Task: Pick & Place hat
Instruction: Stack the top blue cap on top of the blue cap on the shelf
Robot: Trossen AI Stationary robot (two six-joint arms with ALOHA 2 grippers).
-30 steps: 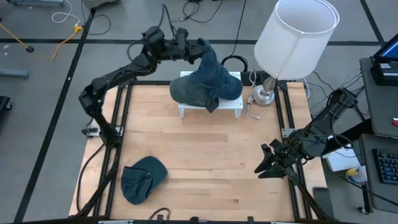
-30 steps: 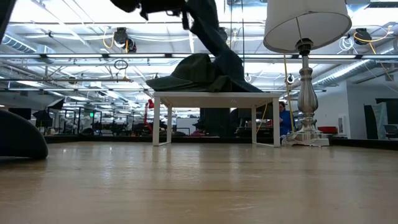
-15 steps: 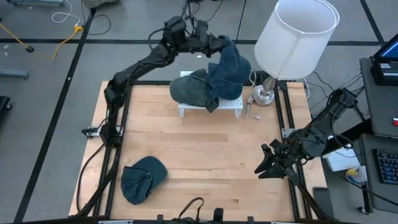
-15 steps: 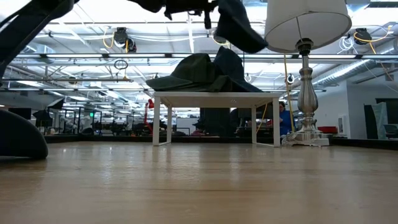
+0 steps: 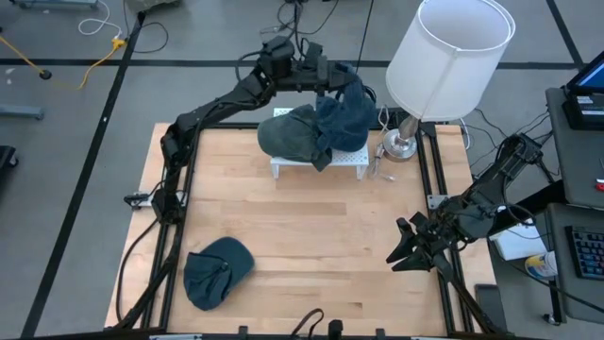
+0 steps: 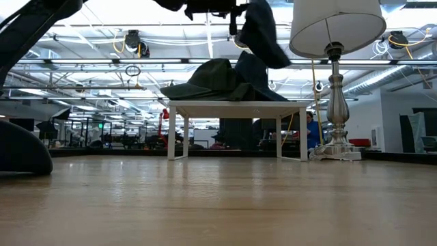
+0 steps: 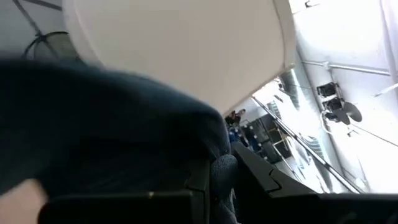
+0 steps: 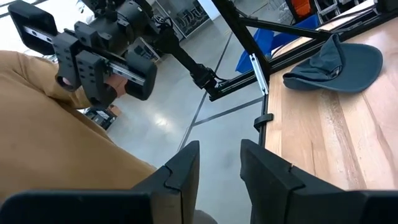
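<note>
I should have my left gripper lower the blue hat, now hanging over the white stand beside the dark green hat, until the cloth settles before it lets go.
My left gripper is high over the table's far edge, shut on a blue hat that hangs above the right half of a small white stand. A dark green hat lies on the stand's top. In the low view the blue hat hangs just above dark cloth on the stand; I cannot tell if they touch. Another blue hat lies flat near the table's near-left corner. My right gripper waits, open, at the table's right edge. My left gripper pinches the blue hat's cloth between its two fingers, coming level from the table's left. The cloth fills only the lower left of the left wrist view, and the lampshade shows beyond it. The hat droops slack below the fingers.
A silver lamp with a big white shade stands just right of the stand, close to the held hat. Black frame rails run along the table's sides. Bare wood lies between the stand and the near hat. Tan clothing shows beyond the near edge.
My left gripper has moved toward the table's right along the far edge, staying shut on the blue hat. The hat, which draped down over the green hat, has been drawn up and carried right toward the lamp, now hanging over the stand's right half.
</note>
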